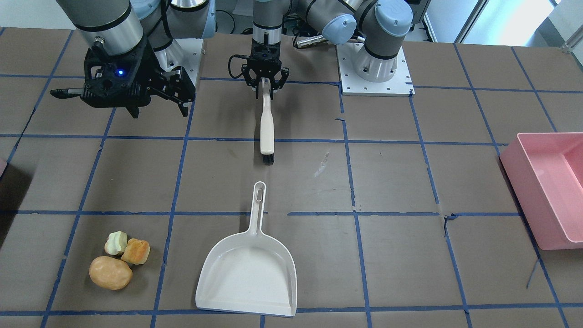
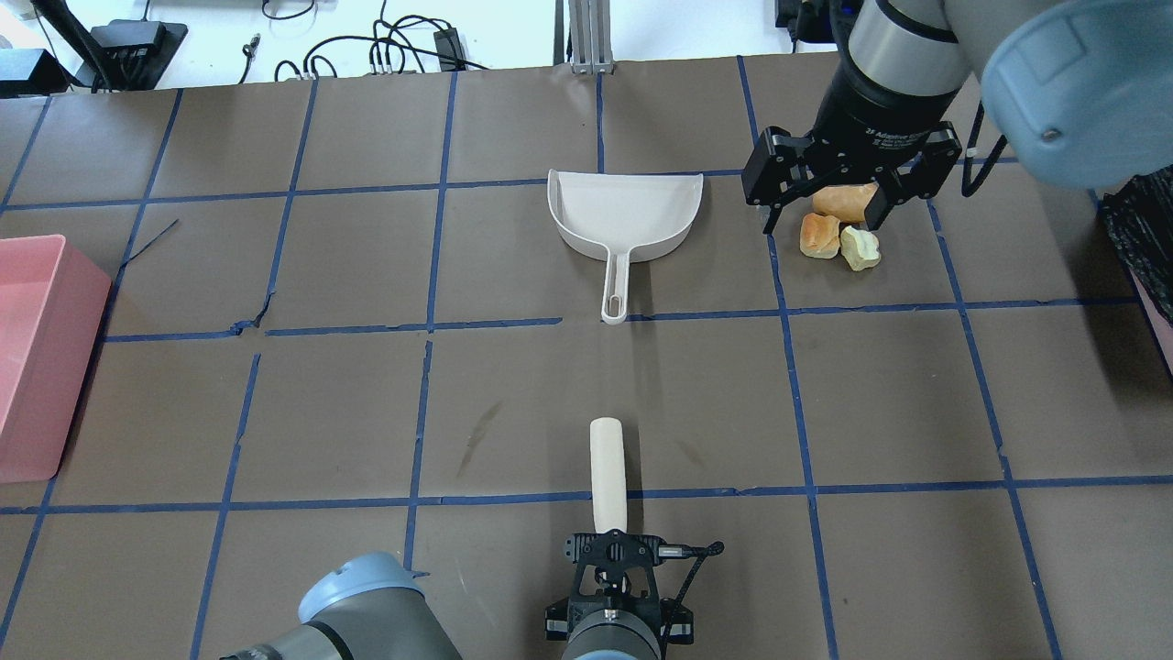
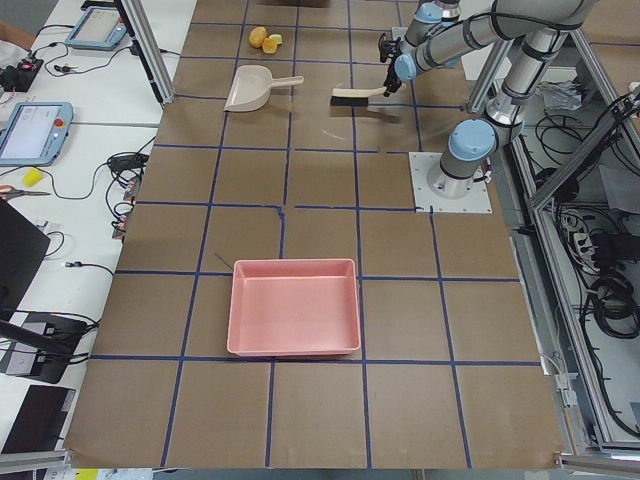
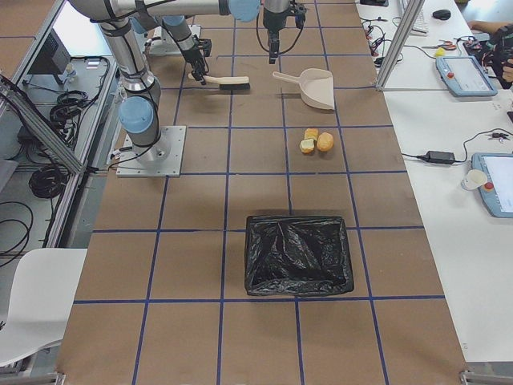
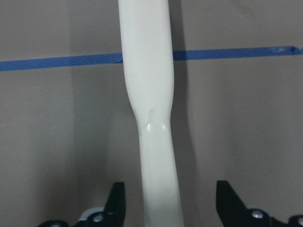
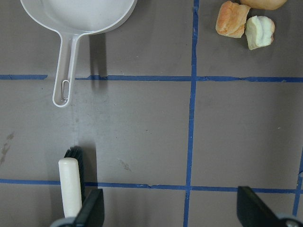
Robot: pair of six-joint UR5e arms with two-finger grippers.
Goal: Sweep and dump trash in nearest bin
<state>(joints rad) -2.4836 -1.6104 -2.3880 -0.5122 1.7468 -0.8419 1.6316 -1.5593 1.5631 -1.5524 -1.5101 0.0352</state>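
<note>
Black bristles [image 1: 268, 159] show a little below the white brush's tip. I should expect a long row to be hidden under its head [image 1: 266, 134] when I lift the brush.
The trash is a tan potato-shaped lump [image 1: 110, 272], an orange-brown bread chunk [image 1: 135, 251] and a pale green-white core [image 1: 116, 243], lying together on the table. My right gripper [image 2: 827, 220] hangs open and empty on the robot's side of them and partly hides the potato [image 2: 843, 200] in the top view. The bin [image 4: 298, 255], lined with a black bag, stands on the table beyond the trash on the right side. A white brush [image 1: 267, 132] lies on the table. My left gripper [image 1: 265, 86] is open, with its fingers [image 5: 117, 203] either side of the brush handle [image 5: 149, 94], apart from it.
A white dustpan [image 1: 248, 273] lies between the brush and the table's far edge, with its handle towards the brush. A large bright pink tub [image 2: 37, 357] stands on the robot's left side. Blue tape lines grid the brown table [image 1: 410, 255].
</note>
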